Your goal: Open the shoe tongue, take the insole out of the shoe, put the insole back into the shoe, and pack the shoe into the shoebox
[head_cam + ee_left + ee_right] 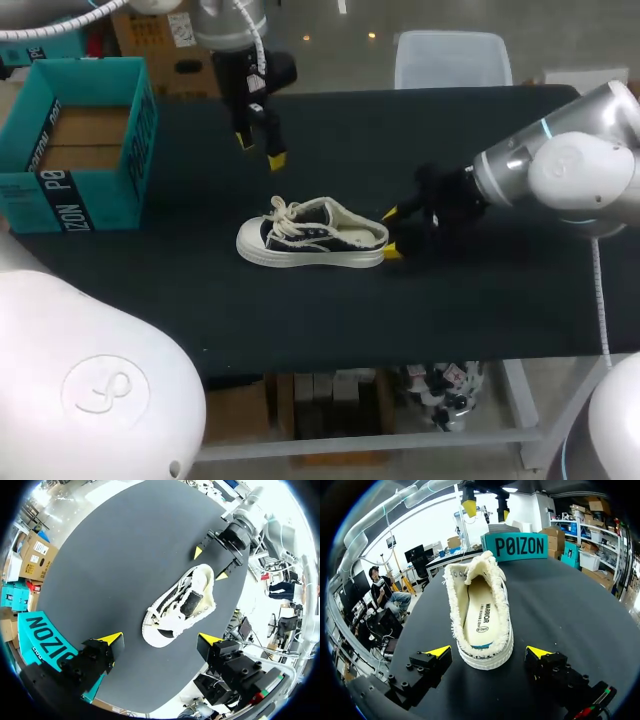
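The tongue (318, 210) has its dark side leaning over the shoe's opening (354, 235), so it will fold toward the shoe's toe and stay upright when I pull it.
A dark-blue and white sneaker (310, 238) lies on the black table, toe towards my left and heel towards my right. Its cream insole (482, 605) shows inside the shoe (504, 611). My right gripper (390, 232) is low at the heel, open, with the heel between its fingers (489, 651) and a gap on each side. My left gripper (262, 148) hangs open above and behind the shoe (180, 607), holding nothing (160, 639). The open teal shoebox (75, 140) stands at the table's left end.
The black table (450, 310) carries only the shoe and the shoebox (42, 637). The box sits at the far left edge, well apart from the shoe. My right arm's grey elbow (575, 170) looms over the table's right side.
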You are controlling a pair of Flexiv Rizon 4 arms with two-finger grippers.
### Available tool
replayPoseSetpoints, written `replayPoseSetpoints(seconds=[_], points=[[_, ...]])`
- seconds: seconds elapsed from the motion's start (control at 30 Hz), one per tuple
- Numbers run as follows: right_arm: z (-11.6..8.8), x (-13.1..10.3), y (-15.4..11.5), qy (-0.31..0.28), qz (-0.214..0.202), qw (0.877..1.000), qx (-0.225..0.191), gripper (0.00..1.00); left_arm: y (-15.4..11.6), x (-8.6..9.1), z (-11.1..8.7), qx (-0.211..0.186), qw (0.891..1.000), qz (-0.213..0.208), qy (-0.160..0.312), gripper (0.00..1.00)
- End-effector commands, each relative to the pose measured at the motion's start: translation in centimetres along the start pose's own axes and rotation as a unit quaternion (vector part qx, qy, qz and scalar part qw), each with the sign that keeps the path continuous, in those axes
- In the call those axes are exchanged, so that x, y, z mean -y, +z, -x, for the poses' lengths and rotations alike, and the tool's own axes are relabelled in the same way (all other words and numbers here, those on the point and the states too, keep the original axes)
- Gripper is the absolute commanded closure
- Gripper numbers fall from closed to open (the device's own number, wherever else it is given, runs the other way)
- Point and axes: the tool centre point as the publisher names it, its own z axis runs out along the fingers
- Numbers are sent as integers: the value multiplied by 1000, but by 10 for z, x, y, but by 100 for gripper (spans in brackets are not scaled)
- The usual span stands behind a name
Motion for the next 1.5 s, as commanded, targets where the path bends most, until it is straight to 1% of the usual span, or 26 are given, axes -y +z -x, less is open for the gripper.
replayPoseSetpoints(seconds=[0.03,0.37,0.67,0.93,1.17,1.2,1.23,1.27,1.4,1.5], points=[[-2,3,10,-2,11,1000,7,0,1,-2,-6,7,1000,-4,-1,0],[-5,0,21,4,21,1000,1,0,2,-4,-8,18,1000,-10,-12,0],[-3,-2,39,8,26,1000,-13,0,7,-2,-7,25,999,-10,-24,0],[2,1,42,5,25,1000,-11,0,6,-3,-7,22,999,-13,-26,0],[3,5,43,3,31,999,-7,0,6,0,-8,19,999,-13,-29,0],[3,6,43,4,36,999,-6,4,6,0,-9,18,999,-13,-29,0],[3,7,43,4,36,999,-6,67,6,1,-10,18,999,-12,-29,0],[3,7,43,5,35,999,-4,100,6,2,-10,17,999,-11,-29,0],[1,7,43,4,41,999,0,100,8,6,-13,15,999,-5,-30,0],[0,6,42,5,40,999,3,100,9,11,-17,11,999,2,-42,0]])
